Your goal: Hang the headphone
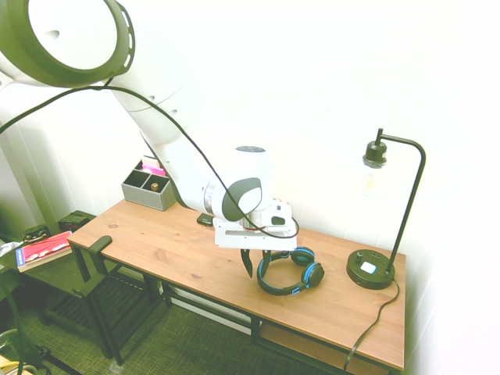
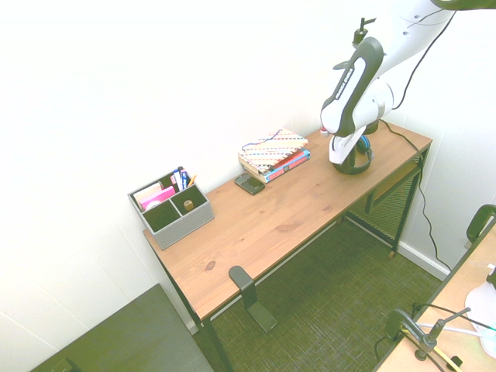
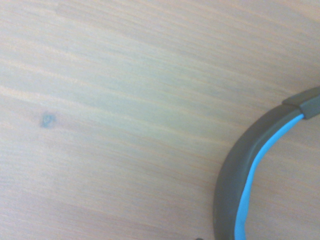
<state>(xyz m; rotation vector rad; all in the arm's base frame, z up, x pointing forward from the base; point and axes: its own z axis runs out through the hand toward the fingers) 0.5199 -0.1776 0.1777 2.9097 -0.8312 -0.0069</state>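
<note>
My gripper will make the ear cups [image 1: 312,273] tip down when it lifts the headphone at the curved end of the headband [image 1: 263,279], because they lie well out from there.
The headphone [image 1: 291,273] lies flat on the wooden desk [image 1: 187,262], black with blue rings on its ear cups, which sit near the lamp base. My gripper [image 1: 256,264] is down at the desk, over the curved end of the headband. Its two dark fingers stand apart, one on each side of the band, and nothing is lifted. From the opposite side the headphone [image 2: 355,159] shows partly behind the arm. The wrist view holds an arc of the grey and blue headband [image 3: 245,175] on the wood.
A black hook [image 1: 100,244] is clamped to the desk's far end [image 2: 246,291]. A black desk lamp [image 1: 371,269] stands just beyond the headphone. A grey organizer [image 2: 170,205], a stack of books [image 2: 273,153] and a small dark device [image 2: 249,184] line the wall side.
</note>
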